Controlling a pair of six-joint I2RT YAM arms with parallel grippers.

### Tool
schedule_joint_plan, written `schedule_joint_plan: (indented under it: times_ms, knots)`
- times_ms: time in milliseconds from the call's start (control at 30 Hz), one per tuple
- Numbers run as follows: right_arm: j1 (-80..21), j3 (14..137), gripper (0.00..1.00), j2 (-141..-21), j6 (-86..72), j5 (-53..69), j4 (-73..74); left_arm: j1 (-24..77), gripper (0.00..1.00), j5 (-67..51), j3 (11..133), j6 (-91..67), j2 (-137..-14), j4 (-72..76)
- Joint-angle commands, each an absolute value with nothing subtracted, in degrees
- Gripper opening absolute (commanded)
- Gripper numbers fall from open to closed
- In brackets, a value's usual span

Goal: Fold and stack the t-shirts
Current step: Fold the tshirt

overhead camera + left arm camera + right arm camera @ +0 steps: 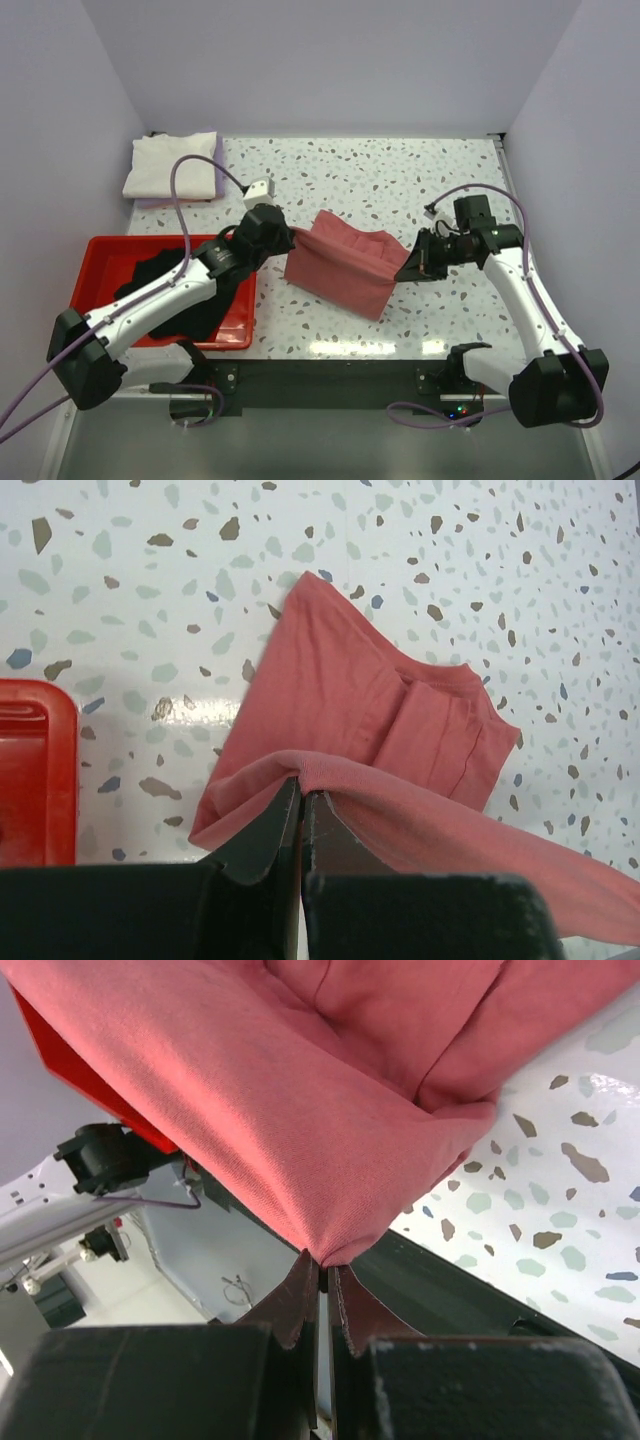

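The dusty red t-shirt's held edge (345,252) is pulled tight and parallel to its flat collar end, so the robot's left gripper keeps going to the t-shirt's far corner (322,214) and lets go there.
A dusty red t-shirt (345,263) hangs stretched between my two grippers above the table's middle, its lower part draping onto the terrazzo top. My left gripper (290,235) is shut on the shirt's left edge; in the left wrist view the cloth (350,710) bunches at the closed fingertips (285,805). My right gripper (412,262) is shut on the right edge; the shirt (320,1090) covers much of the upper part of the right wrist view. A black t-shirt (170,285) lies in the red tray (100,255). A folded cream-white shirt (170,163) lies on a pale lavender one (218,175) at the back left.
The red plastic tray stands at the near left, beside my left arm; its corner shows in the left wrist view (35,770). White walls enclose the table on three sides. A black strip runs along the table's front edge (330,375).
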State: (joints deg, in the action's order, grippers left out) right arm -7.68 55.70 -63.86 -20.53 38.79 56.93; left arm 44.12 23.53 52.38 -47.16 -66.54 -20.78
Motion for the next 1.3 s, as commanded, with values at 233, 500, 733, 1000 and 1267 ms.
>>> schedule_joint_plan:
  times_ms: [233,500,733,1000,1267]
  knots:
    - [-2.03,53.88,0.00,-68.82,-20.74,41.23,50.37,40.26,0.00,23.91,61.60,-41.66,-77.85,-13.27]
    - [-0.44,54.32,0.00,-71.36,-23.20,35.60,44.31,37.27,0.00,19.43,66.97,-39.29,-86.91,-11.08]
    - [-0.18,54.14,0.00,-75.32,-24.87,32.26,40.08,35.60,0.00,16.26,72.85,-36.83,-96.05,-10.72]
    - [2.20,52.65,0.00,-81.46,-26.28,30.50,33.76,34.63,0.00,15.30,78.13,-34.28,-104.58,-10.72]
    - [2.81,54.14,0.17,-89.64,-25.93,28.22,28.58,33.93,0.31,12.83,84.63,-33.05,-113.02,-12.57]
